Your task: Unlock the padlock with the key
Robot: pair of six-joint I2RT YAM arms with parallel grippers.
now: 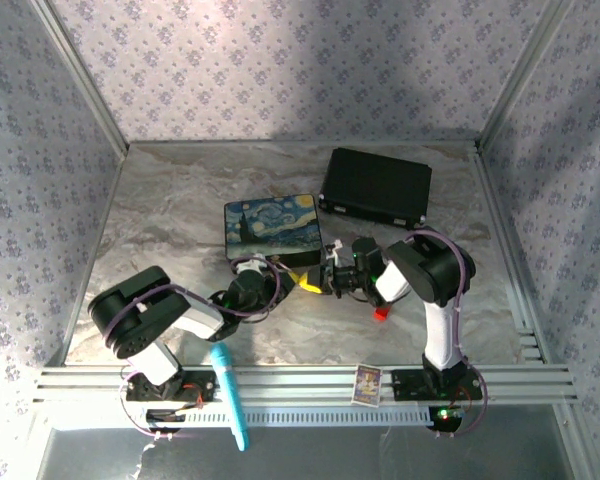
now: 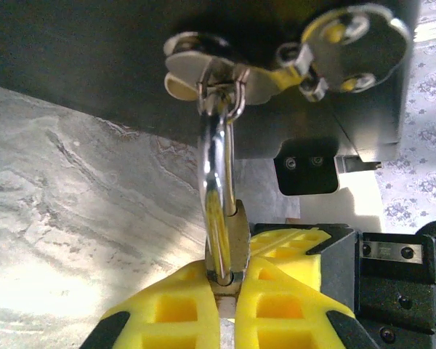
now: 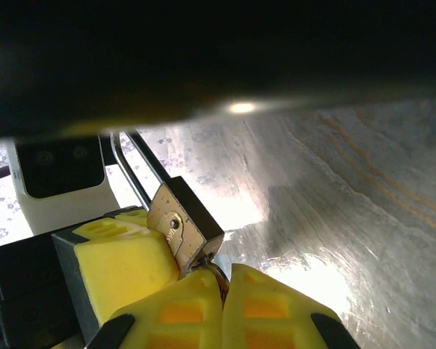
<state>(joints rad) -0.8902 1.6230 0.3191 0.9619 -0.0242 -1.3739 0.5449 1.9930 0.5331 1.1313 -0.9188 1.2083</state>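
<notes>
The key (image 3: 219,278) in my right gripper is at an angle to the padlock's body. I should open my right gripper, move back and line up straight with the padlock's bottom end (image 3: 203,256).
The brass padlock (image 3: 180,218) hangs by its silver shackle (image 2: 216,156) from the metal hasp (image 2: 203,69) on the front of the painted box (image 1: 272,226). My left gripper (image 2: 229,282) is shut on the padlock's body (image 2: 240,236), one yellow finger on each side. My right gripper (image 3: 225,282) is shut on the key (image 3: 216,272), which sticks into the padlock's bottom end; most of the key is hidden between the pads. In the top view the left gripper (image 1: 298,282) and the right gripper (image 1: 330,279) meet tip to tip in front of the box.
A black case (image 1: 376,186) lies behind and right of the box. A red block (image 1: 380,313) sits under the right arm. A teal pen (image 1: 230,395) and a small card (image 1: 367,383) rest on the front rail. Marble tabletop (image 1: 170,215) stretches to the left.
</notes>
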